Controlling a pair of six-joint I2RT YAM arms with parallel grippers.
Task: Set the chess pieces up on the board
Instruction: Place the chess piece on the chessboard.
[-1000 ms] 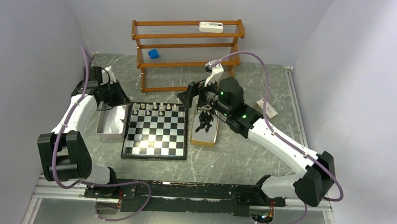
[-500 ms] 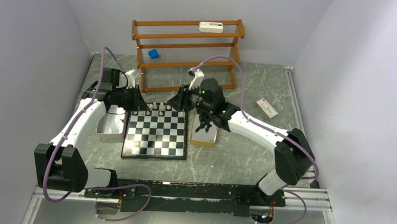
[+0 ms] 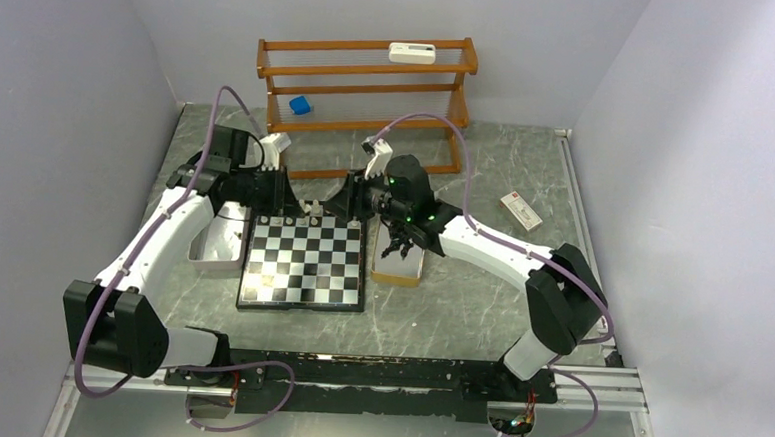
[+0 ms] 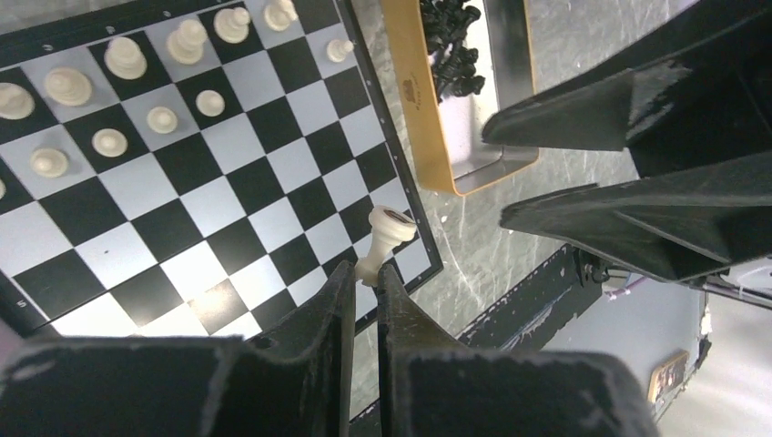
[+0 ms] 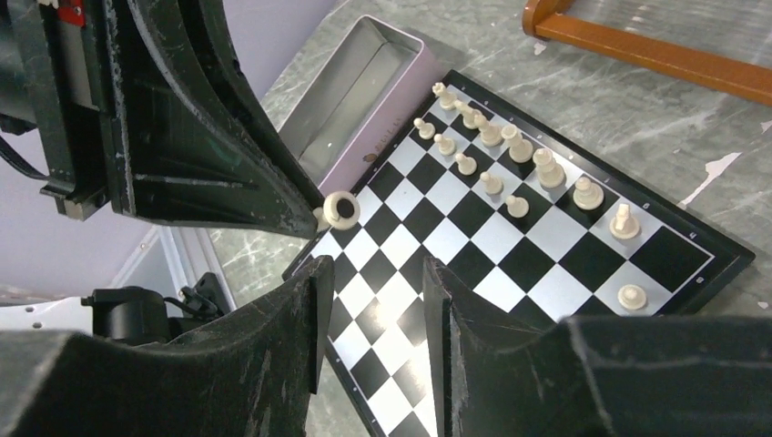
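Observation:
The cream piece's base (image 4: 393,222) slants up from my left gripper, so my right gripper should hold the base (image 5: 343,210) while my left gripper retakes the cream piece straight.
The board (image 3: 304,262) lies between two trays, with cream chess pieces (image 4: 118,100) in two rows along its far edge. My left gripper (image 4: 364,269) is shut on the top of a cream piece (image 4: 389,232), held in the air over the middle of the board's far edge. Its round base (image 5: 343,209) points at my right gripper (image 5: 371,273). That gripper is open with nothing between its fingers and hovers a short way from the piece. Black pieces (image 4: 451,45) lie heaped in the yellow-rimmed tray (image 3: 398,269) right of the board.
A silver tray (image 3: 214,249) sits left of the board. Behind stands a wooden rack (image 3: 363,125) with a blue block (image 3: 300,105) and a white device (image 3: 412,52). A small card (image 3: 521,211) lies on the table at the right.
My left arm has swung right from the silver tray to the board's far edge, carrying the cream piece. My right arm has moved left off the black-piece tray, and its jaws have narrowed.

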